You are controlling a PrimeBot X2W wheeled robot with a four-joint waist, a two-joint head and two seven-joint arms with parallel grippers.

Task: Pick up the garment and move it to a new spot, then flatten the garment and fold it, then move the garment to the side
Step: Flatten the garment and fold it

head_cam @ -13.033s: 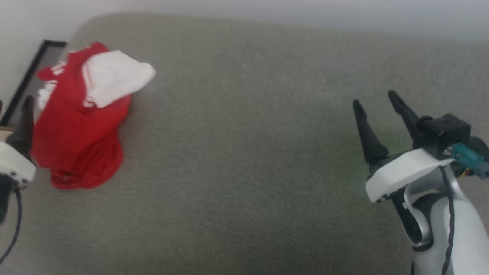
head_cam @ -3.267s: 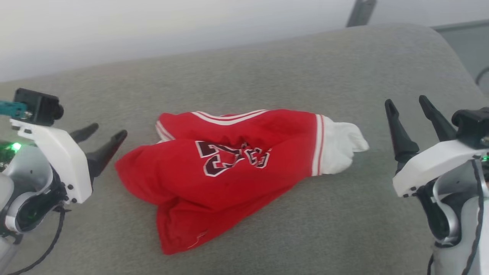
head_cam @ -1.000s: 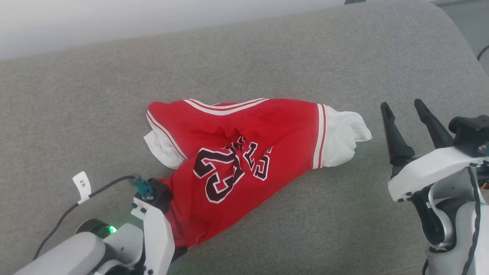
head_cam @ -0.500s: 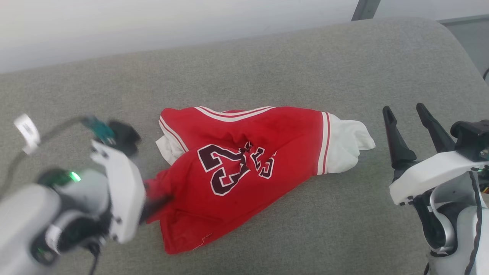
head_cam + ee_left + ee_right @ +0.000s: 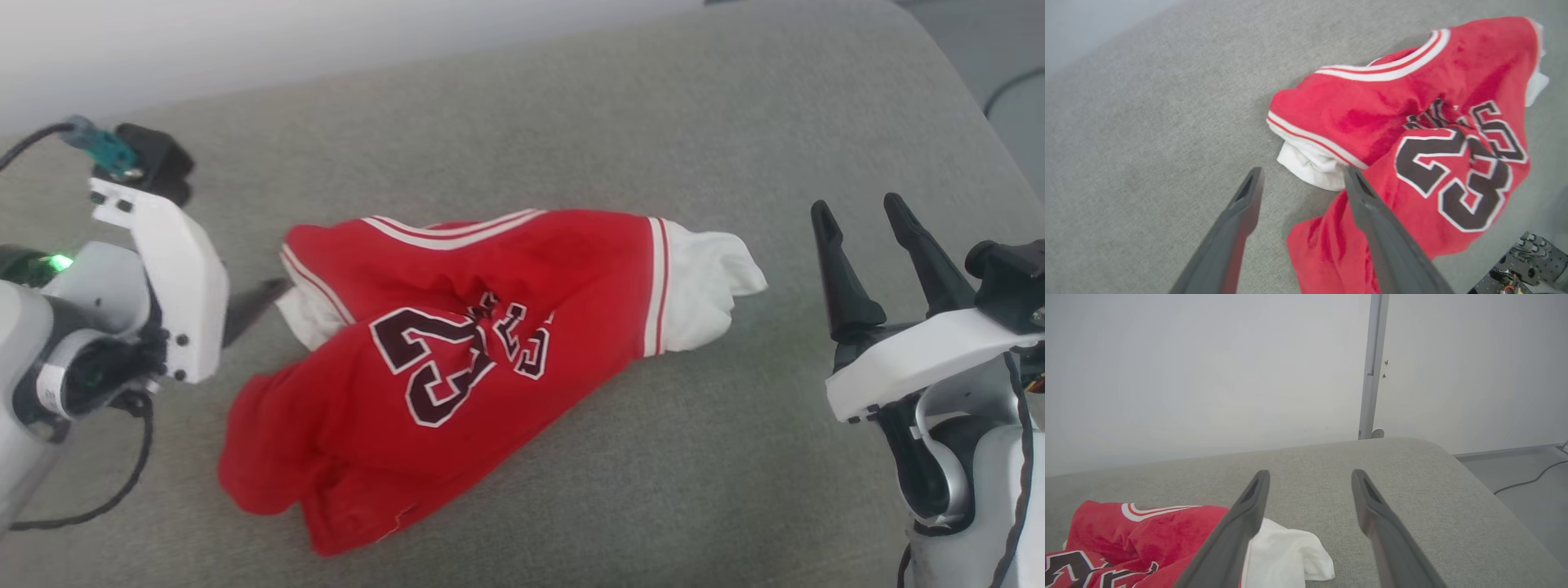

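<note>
The numerals are squeezed together in folds (image 5: 482, 331) between the white sleeves, so the garment (image 5: 578, 284) will hang open with its front showing when I raise it by both sleeves.
The garment (image 5: 490, 327), a red jersey with dark white-outlined numerals, lies crumpled on the grey cushion (image 5: 571, 122). One white sleeve (image 5: 702, 286) sticks out at its right end, and another (image 5: 1310, 163) is bunched at its left. My left gripper (image 5: 1303, 171) is open just left of the garment, its tips over that bunched sleeve and holding nothing. In the head view one of its fingers (image 5: 255, 300) shows beside the cloth. My right gripper (image 5: 857, 211) stands open and apart from the garment's right end, and the right wrist view shows it (image 5: 1310, 473) above the cushion, empty.
The cushion's rounded right edge (image 5: 1457, 465) drops to a grey floor with a dark cable (image 5: 1527, 479). Behind it are a pale wall and a metal post (image 5: 1374, 367). Bare cushion lies in front of and behind the garment.
My left gripper, shut on the garment's lower left edge a second ago, has let go, opened and drawn back up to the left. The hem now lies spread further left. The head camera shifted.
</note>
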